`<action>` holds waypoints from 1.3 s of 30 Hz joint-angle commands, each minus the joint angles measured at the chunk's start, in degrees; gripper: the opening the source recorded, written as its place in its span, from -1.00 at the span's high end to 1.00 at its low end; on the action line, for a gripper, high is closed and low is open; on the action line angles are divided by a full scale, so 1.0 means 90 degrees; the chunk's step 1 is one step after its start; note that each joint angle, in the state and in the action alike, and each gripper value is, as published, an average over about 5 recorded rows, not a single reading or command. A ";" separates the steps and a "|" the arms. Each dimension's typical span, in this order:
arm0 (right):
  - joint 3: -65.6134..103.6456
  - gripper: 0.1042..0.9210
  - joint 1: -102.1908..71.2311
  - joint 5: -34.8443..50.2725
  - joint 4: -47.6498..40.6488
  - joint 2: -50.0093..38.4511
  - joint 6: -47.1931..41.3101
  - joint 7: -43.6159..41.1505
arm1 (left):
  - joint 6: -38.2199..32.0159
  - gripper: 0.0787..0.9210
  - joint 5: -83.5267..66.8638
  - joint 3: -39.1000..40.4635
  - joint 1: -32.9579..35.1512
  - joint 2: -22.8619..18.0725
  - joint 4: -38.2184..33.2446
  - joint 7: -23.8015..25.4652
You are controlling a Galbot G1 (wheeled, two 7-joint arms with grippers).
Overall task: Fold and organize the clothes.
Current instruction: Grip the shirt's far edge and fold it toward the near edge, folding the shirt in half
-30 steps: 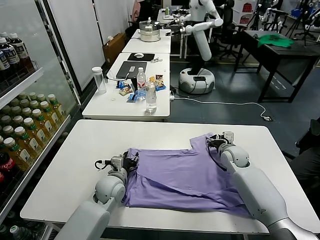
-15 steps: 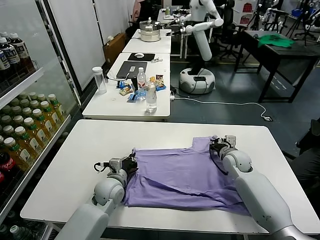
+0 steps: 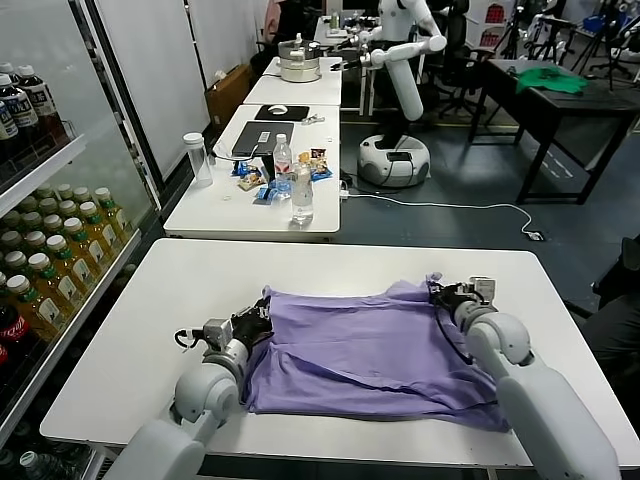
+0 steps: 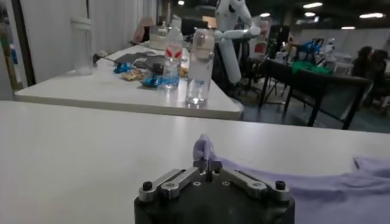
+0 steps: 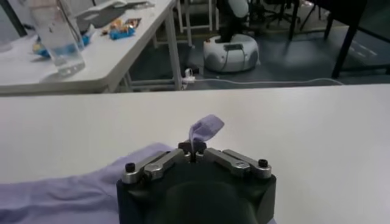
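Observation:
The cloth's far edge bunches (image 3: 408, 290) near the corner in the robot's right gripper, so the right gripper should pull that corner out tight and toward the cloth's near edge (image 3: 470, 422).
The lavender T-shirt (image 3: 360, 345) lies spread and rumpled on the white table (image 3: 180, 290); its printed figures do not show. My left gripper (image 3: 262, 308) is shut on the shirt's far left corner, which pokes up as a fold in the left wrist view (image 4: 203, 148) at the closed gripper (image 4: 208, 165). My right gripper (image 3: 438, 292) is shut on the shirt's far right corner, seen as a small flap (image 5: 205, 129) above the closed gripper (image 5: 192, 149) in the right wrist view. Both corners are stretched apart, so the far edge runs nearly straight.
A second white table (image 3: 230, 205) beyond holds bottles (image 3: 302, 195), a clear cup (image 3: 198, 158) and snacks. A drinks cooler (image 3: 50, 240) stands at the left. Another robot (image 3: 400, 90) and a dark table with a green cloth (image 3: 550, 80) stand farther back.
Both grippers moved outward with the shirt's corners, left one leftward, right one rightward. The far edge of the shirt has been pulled wider and flatter.

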 commanded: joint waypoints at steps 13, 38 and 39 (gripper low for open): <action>0.2317 0.99 -0.3219 -0.0101 0.2735 -0.0203 0.0010 0.0043 | 0.0316 0.97 -0.0127 -0.0349 0.1583 0.0532 -0.1495 0.0162; 0.1805 0.32 -0.3305 -0.1840 0.2313 0.0560 0.0070 -0.0156 | 0.0375 0.36 0.1929 -0.0316 0.2194 -0.0107 -0.1887 -0.0569; 0.1856 0.26 -0.3365 -0.1845 0.2370 0.0561 0.0069 -0.0159 | 0.0370 0.30 0.2046 -0.0294 0.2305 -0.0190 -0.1928 -0.0634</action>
